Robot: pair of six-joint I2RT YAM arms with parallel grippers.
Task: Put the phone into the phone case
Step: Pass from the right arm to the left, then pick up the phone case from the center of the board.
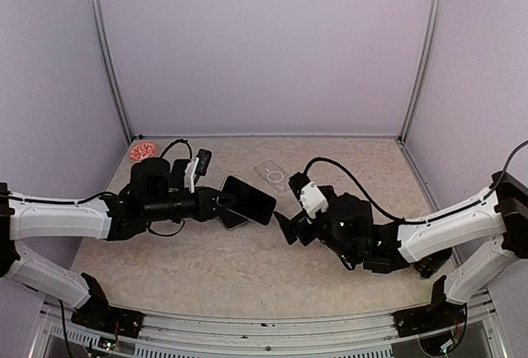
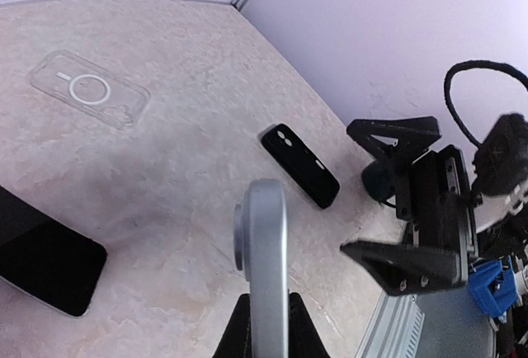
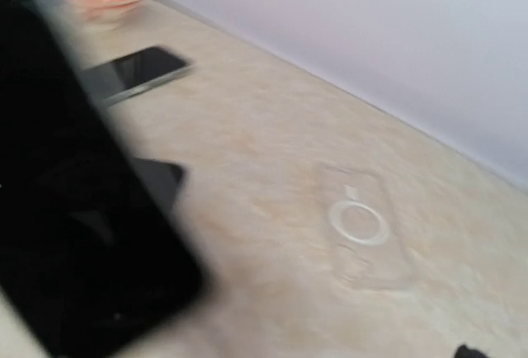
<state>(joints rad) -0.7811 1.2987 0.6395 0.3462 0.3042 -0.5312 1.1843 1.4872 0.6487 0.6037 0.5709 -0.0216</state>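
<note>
The black case (image 2: 302,166) is a long way from the phone in the left gripper (image 1: 251,201), so the robot's right gripper should first slide the black case toward the phone.
My left gripper (image 1: 221,203) is shut on the phone (image 1: 250,200), lifted above the table with its dark screen up. In the left wrist view the phone (image 2: 266,259) stands edge-on, its silver rim between my fingertips (image 2: 266,313). A clear phone case (image 1: 272,175) with a white ring lies flat behind it, also visible as the clear case (image 2: 89,90) and, blurred, the clear case (image 3: 359,222). A black case (image 2: 301,166) lies near my right gripper (image 1: 289,228), which stands open just right of the phone, its gripper (image 2: 346,186) holding nothing.
A second dark-screened phone (image 2: 45,255) lies flat on the table under the held one, seen too as the second phone (image 1: 233,219). A red round object (image 1: 143,152) sits at the back left corner. Walls close in the back and sides.
</note>
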